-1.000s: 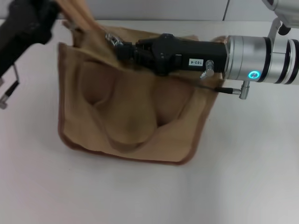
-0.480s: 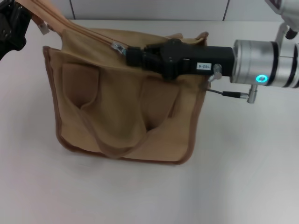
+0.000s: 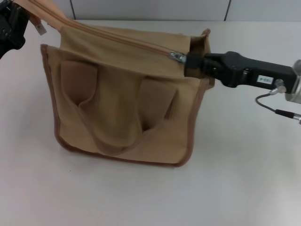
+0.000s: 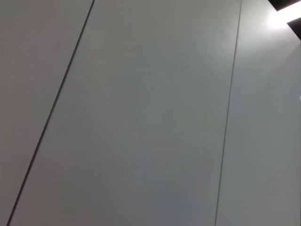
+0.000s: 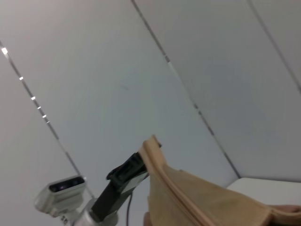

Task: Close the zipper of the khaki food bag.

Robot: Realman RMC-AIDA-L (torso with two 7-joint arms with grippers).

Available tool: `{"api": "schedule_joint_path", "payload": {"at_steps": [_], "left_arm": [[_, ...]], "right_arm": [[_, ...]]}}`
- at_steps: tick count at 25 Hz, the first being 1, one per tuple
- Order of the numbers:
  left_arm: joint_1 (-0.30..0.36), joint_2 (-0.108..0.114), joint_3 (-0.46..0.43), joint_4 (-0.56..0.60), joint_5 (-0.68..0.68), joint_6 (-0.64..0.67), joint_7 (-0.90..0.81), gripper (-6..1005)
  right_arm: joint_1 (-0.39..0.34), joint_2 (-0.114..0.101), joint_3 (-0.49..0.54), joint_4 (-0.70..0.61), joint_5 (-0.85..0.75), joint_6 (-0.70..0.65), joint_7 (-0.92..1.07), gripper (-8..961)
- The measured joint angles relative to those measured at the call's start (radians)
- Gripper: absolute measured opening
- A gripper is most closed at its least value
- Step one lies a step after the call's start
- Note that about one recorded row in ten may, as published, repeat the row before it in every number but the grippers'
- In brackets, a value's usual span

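Observation:
The zipper is straight and closed up to the silver slider [image 3: 178, 57], which is already at the zipper's right end [image 3: 183, 60], so my right gripper should next move away from the bag, then open.
The khaki food bag [image 3: 122, 94] stands on the white table, handles hanging down its front. Its zipper [image 3: 117, 40] runs along the top edge and lies closed from the left end up to the silver slider [image 3: 177, 57] near the bag's right end. My right gripper [image 3: 187, 64] is shut on the slider's pull tab at the bag's top right corner. My left gripper [image 3: 11, 26] at the far top left holds the zipper's raised left end, pulling it taut. The right wrist view shows the bag [image 5: 207, 197] and the left gripper [image 5: 126, 173] farther off. The left wrist view shows only wall.
A small white tag [image 3: 41, 29] hangs from the zipper's left end. The white table [image 3: 235, 179] spreads out in front of and to the right of the bag. A grey panelled wall [image 3: 150, 9] stands behind the table.
My right gripper has drawn the slider rightward from the bag's left-middle to near its right end. The bag has straightened up and the left end is pulled farther left.

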Motion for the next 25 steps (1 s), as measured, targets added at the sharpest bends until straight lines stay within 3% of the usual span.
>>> {"api": "schedule_joint_path", "payload": {"at_steps": [9,16,21,25], "left_arm": [[0.025,0.0,0.003,-0.002,-0.004,-0.01,0.002,68],[0.072,-0.004,0.059,-0.012,0.003,-0.002,0.105,70],[0.157,-0.002,0.082,-0.027,0.0,-0.004,0.162,71],[0.208,0.001,0.075,-0.029,-0.003,-0.003,0.183,165]], "right_arm": [[-0.061,-0.009,0.066,-0.003,-0.012,-0.016,-0.033,0],[-0.107,0.019,0.204,-0.005,-0.006,-0.122,-0.104,-1],[-0.121,0.035,0.233,-0.003,-0.005,-0.148,-0.143,71],[-0.119,0.046,0.237,0.021,0.009,-0.157,-0.193,173]]}}
